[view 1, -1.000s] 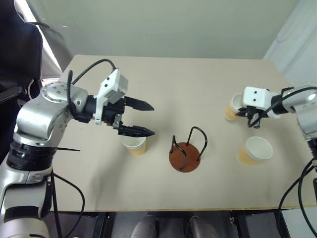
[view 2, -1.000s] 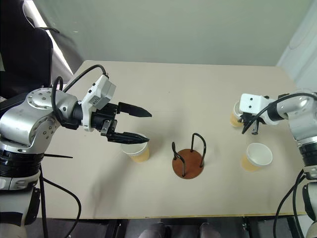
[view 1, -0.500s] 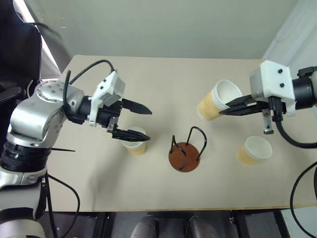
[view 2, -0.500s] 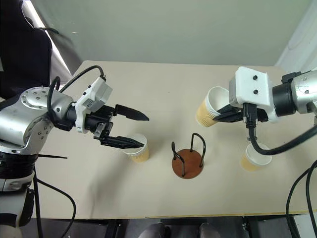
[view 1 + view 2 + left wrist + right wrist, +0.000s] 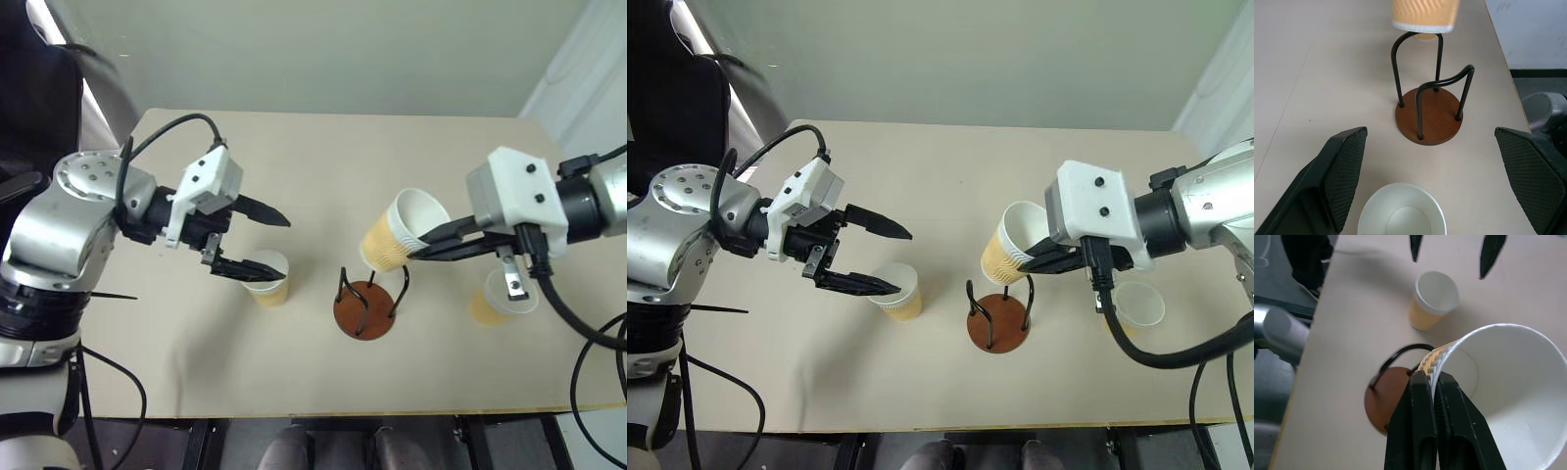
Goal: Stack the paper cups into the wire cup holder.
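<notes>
My right gripper should keep lowering the cup until its bottom is inside the loops, since the tilted cup's bottom points down between the holder's wire loops.
The wire cup holder, a reddish-brown disc with two black wire loops, stands at the table's front middle. My right gripper is shut on the rim of a tan paper cup. It holds that cup tilted in the air just above and behind the holder; the right wrist view shows the pinched rim. A second paper cup stands upright left of the holder. My left gripper hangs open above it, holding nothing. A third paper cup stands to the right, partly hidden behind my right gripper.
The beige table ends close in front of the holder and just beyond the right-hand cup. A black chair stands off the far left corner. Black cables loop around both wrists.
My right gripper lifted its cup off the table at the far right and carried it left to just above the holder. The left gripper stayed open over its cup.
</notes>
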